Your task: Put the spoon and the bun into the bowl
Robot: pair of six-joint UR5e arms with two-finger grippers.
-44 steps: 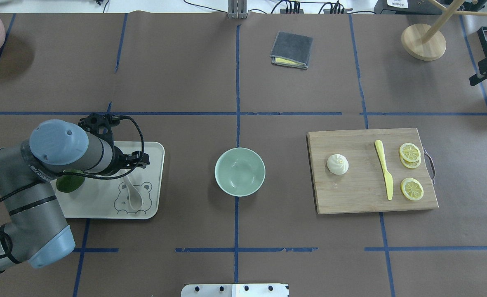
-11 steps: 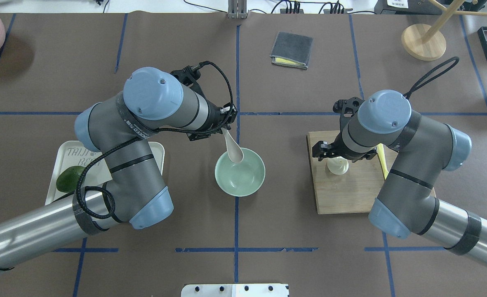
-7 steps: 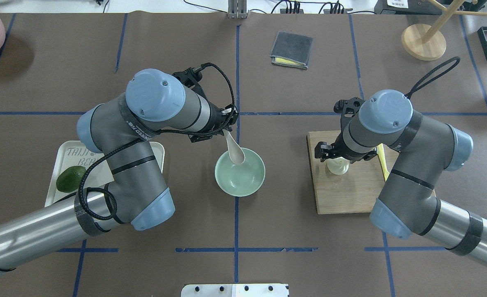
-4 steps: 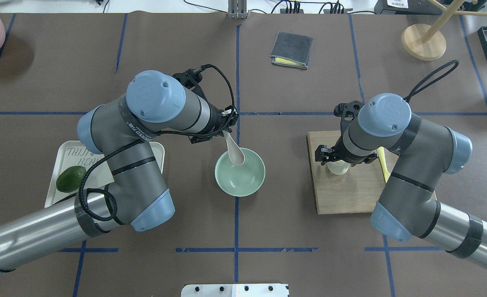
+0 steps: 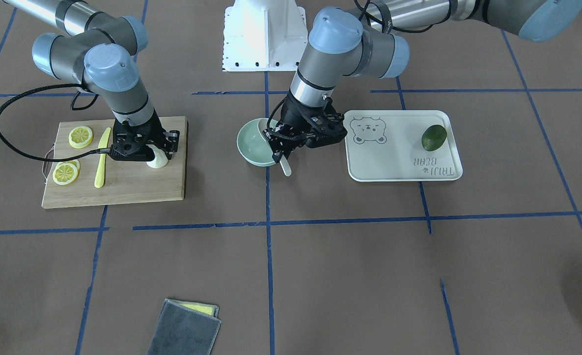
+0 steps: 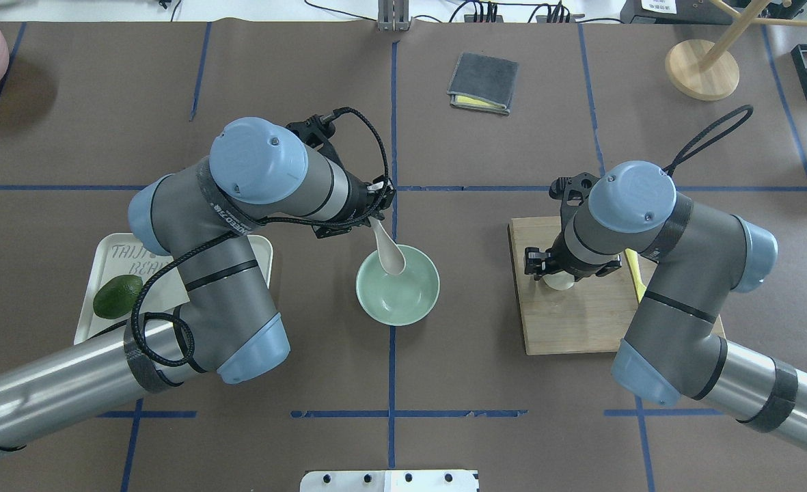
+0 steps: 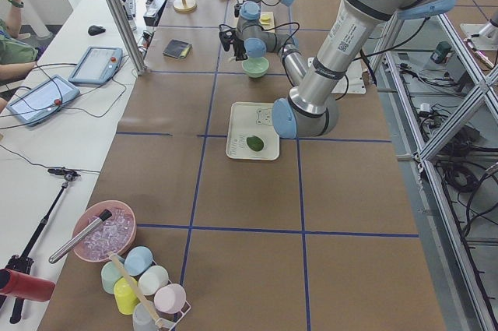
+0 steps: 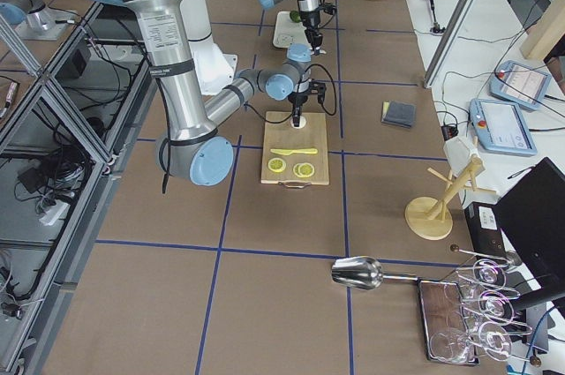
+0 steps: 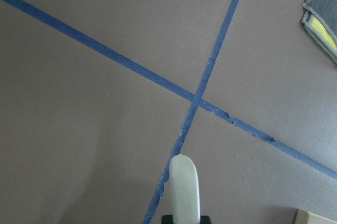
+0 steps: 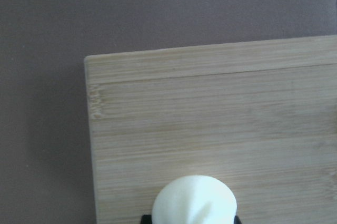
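The left gripper is holding the spoon across the bowl's rim, so it should lower the spoon into the bowl and move back before the bun comes in.
My left gripper (image 6: 374, 217) is shut on the handle of the off-white spoon (image 6: 388, 251). It holds the spoon tilted, with the scoop inside the far-left rim of the mint-green bowl (image 6: 403, 294). The handle end shows in the left wrist view (image 9: 184, 187) and in the front view (image 5: 285, 168). My right gripper (image 6: 559, 272) is down over the white bun (image 6: 559, 282) on the wooden cutting board (image 6: 567, 328). Its fingers are against both sides of the bun (image 10: 195, 200), which rests on the board.
A yellow knife (image 5: 102, 158) and lemon slices (image 5: 81, 136) lie on the board behind my right arm. The beige bear tray (image 5: 394, 158) holds an avocado (image 5: 433, 137). A grey cloth (image 6: 483, 82) and a wooden stand (image 6: 702, 68) lie at the far side.
The spoon has gone from the tray to the bowl in my left gripper, which now barely moves. My right arm came in and has lowered onto the bun.
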